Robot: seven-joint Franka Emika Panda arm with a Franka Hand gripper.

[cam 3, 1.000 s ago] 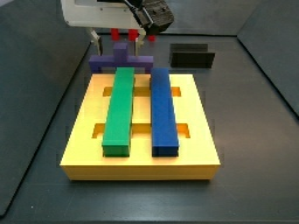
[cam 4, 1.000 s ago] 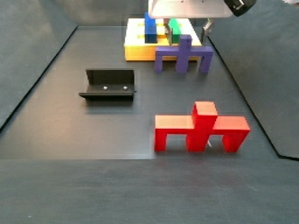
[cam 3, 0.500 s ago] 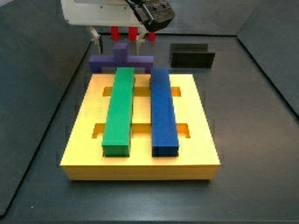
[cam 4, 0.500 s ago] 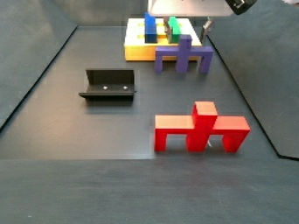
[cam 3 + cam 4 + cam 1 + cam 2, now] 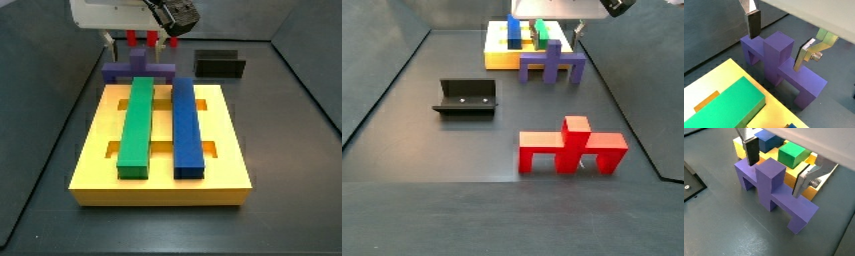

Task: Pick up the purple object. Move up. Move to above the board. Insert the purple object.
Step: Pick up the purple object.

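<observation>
My gripper next needs to close on the purple object's stem point(image 5: 138, 63) and lift it; it's too early to lower it onto the board. The stem will fit between the green bar and the blue bar, because a narrow gap point(image 5: 162, 130) runs between them.
The purple object point(image 5: 140, 70) stands on the dark floor just beyond the far end of the board point(image 5: 94, 160), its stem pointing up; it also shows in a side view point(image 5: 552, 62). My gripper point(image 5: 140, 48) hangs right above it, open. In both wrist views the fingers stand apart on either side of the stem point(image 5: 777, 52) point(image 5: 771, 185), one pad point(image 5: 753, 27) over the crossbar, the other finger point(image 5: 803, 57) on the opposite side, neither pressing it. The gripper point(image 5: 774, 178) holds nothing. The board bears a green bar point(image 5: 136, 125) and a blue bar point(image 5: 187, 130).
A red piece point(image 5: 572, 147) of similar shape stands on the floor away from the board. The black fixture point(image 5: 465, 97) stands on the floor to one side; it also shows in a side view point(image 5: 219, 64). Dark walls enclose the work area.
</observation>
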